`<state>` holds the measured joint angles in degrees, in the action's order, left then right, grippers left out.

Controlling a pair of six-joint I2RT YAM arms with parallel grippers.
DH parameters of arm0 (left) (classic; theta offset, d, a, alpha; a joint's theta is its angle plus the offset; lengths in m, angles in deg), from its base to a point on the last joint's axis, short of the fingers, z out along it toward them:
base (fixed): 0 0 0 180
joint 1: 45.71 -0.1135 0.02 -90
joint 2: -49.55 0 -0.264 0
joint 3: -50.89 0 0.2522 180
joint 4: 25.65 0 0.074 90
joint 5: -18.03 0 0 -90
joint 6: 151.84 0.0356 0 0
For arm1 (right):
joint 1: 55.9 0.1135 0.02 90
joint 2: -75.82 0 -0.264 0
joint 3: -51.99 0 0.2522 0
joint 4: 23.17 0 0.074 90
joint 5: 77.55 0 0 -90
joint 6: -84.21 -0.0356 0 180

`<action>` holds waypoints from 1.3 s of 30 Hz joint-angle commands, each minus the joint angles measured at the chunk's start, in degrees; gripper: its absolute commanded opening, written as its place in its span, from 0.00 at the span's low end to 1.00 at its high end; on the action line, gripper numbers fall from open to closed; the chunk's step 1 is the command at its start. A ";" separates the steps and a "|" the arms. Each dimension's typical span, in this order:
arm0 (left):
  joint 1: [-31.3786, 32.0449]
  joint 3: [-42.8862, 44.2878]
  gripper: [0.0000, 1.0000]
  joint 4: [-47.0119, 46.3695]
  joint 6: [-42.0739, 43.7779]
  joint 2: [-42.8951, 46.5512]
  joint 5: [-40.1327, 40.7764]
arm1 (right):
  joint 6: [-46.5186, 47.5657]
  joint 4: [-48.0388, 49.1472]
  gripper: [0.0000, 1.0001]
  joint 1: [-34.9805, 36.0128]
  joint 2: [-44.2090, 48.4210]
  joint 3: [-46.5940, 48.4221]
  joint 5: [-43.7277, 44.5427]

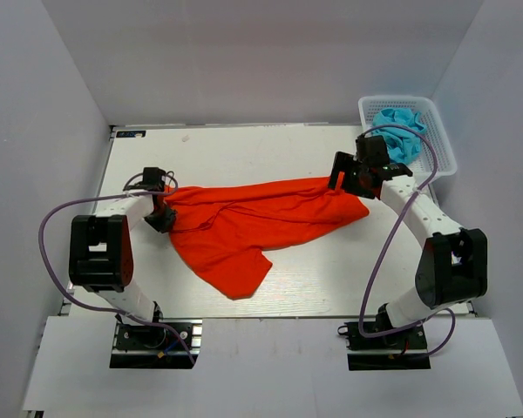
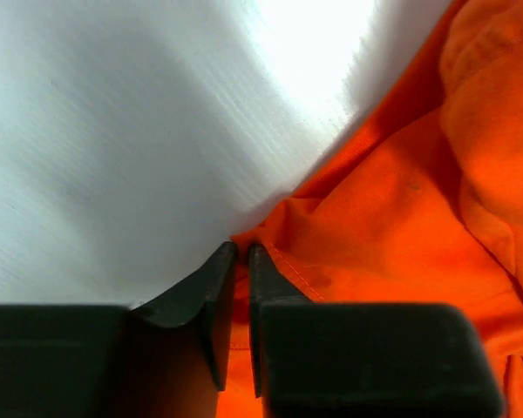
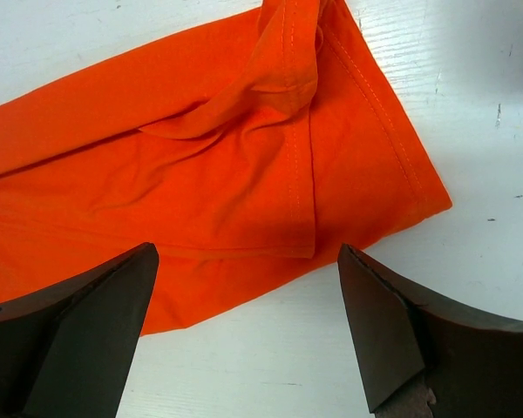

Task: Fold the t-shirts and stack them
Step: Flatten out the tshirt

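Observation:
The orange t-shirt's stitched corner is folded over the t-shirt's lower layer [image 3: 364, 170], so the robot's right gripper should pinch that corner [image 3: 306, 247] first, before both grippers lift and spread the t-shirt.
An orange t-shirt [image 1: 253, 222] lies rumpled and stretched across the middle of the white table [image 1: 244, 148]. My left gripper [image 1: 164, 207] is at the shirt's left end, shut on the hem of the orange t-shirt [image 2: 375, 218]; the cloth shows pinched between the two dark fingers [image 2: 213, 279]. My right gripper [image 1: 342, 181] is open and empty, hovering above the shirt's right end [image 3: 244, 157] by its stitched edge. A crumpled blue t-shirt [image 1: 399, 129] lies in the white basket [image 1: 440, 144] at the back right.
White walls enclose the table on the left, back and right. The basket stands against the right wall behind my right arm. Purple cables loop from both arms over the table's side edges.

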<state>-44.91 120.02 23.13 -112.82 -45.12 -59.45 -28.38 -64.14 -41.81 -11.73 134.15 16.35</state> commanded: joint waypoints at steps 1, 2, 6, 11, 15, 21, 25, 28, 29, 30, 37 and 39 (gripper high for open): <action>-0.45 3.68 0.22 0.13 0.70 0.72 -0.47 | -0.44 -0.92 0.90 -0.20 -0.78 0.59 -0.12; -0.45 4.47 0.19 1.26 0.71 0.72 0.66 | -0.26 -1.01 0.90 -0.20 -0.78 0.51 0.05; -0.45 8.16 0.10 4.09 2.02 0.72 2.07 | -0.26 -1.45 0.90 -0.11 -1.22 0.24 0.05; -0.45 9.58 0.00 4.70 2.82 0.10 2.08 | 0.18 -1.19 0.90 -0.11 -1.57 -0.37 -0.03; -0.45 9.58 0.00 2.69 4.30 1.85 -0.47 | 0.53 -1.71 0.88 -0.11 -1.57 -1.60 -0.30; -0.45 8.52 0.00 1.10 4.84 9.06 -3.19 | 0.18 -1.28 0.82 -0.11 -5.96 -0.73 -0.74; -0.45 8.52 0.00 1.10 4.84 11.09 -4.60 | 0.35 -1.63 0.76 0.06 -8.34 -2.56 -1.44; -0.45 8.52 0.00 1.10 5.37 12.31 -5.13 | 0.09 -0.31 0.71 -0.11 -8.86 -4.50 -1.70; -0.45 8.52 0.00 1.10 5.37 12.32 -5.13 | -0.35 -0.13 0.71 -0.11 -9.22 -4.50 -1.97; -0.45 8.52 0.00 1.10 5.37 12.32 -5.13 | -0.35 0.13 0.71 -0.03 -9.65 -4.16 -2.05; -0.45 8.52 0.00 1.62 5.37 13.37 -5.13 | -1.23 2.84 0.61 0.15 -12.91 -4.77 -3.28; -0.45 8.52 0.00 1.62 5.89 13.37 -5.13 | -1.49 3.55 0.58 0.06 -13.61 -4.42 -3.37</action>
<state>-45.02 128.11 24.95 -107.86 -34.45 -64.06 -28.97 -63.50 -41.79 -24.71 129.58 13.97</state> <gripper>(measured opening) 0.018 0.594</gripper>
